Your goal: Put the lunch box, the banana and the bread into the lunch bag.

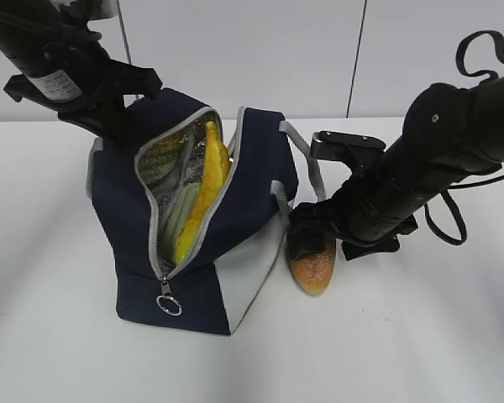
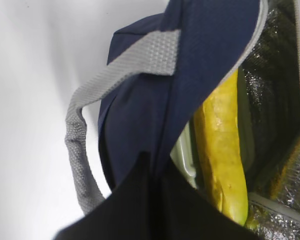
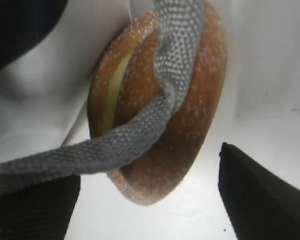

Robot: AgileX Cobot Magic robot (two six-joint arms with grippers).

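Observation:
The bread (image 1: 313, 270) will slip free of the grey webbing handle (image 3: 175, 67) when the robot pulls the bread away from the bag, because the handle curves loosely across it.
The navy lunch bag (image 1: 244, 176) stands on the white table with its zipper open. The yellow banana (image 1: 203, 197) stands inside it against the foil lining, and the pale green lunch box (image 1: 178, 214) sits beside it. In the left wrist view the banana (image 2: 222, 145) and the box's edge (image 2: 185, 155) show close up. My left gripper (image 2: 155, 170) is shut on the bag's navy fabric at its top left edge (image 1: 122, 126). The bread (image 1: 313, 267) lies on the table right of the bag. My right gripper (image 1: 307, 239) is open, its fingers either side of the bread (image 3: 190, 130).
A grey webbing handle (image 3: 115, 145) lies across the bread in front of the right gripper. The bag's zipper pull ring (image 1: 169, 304) hangs at the front bottom. A white wall stands behind the table.

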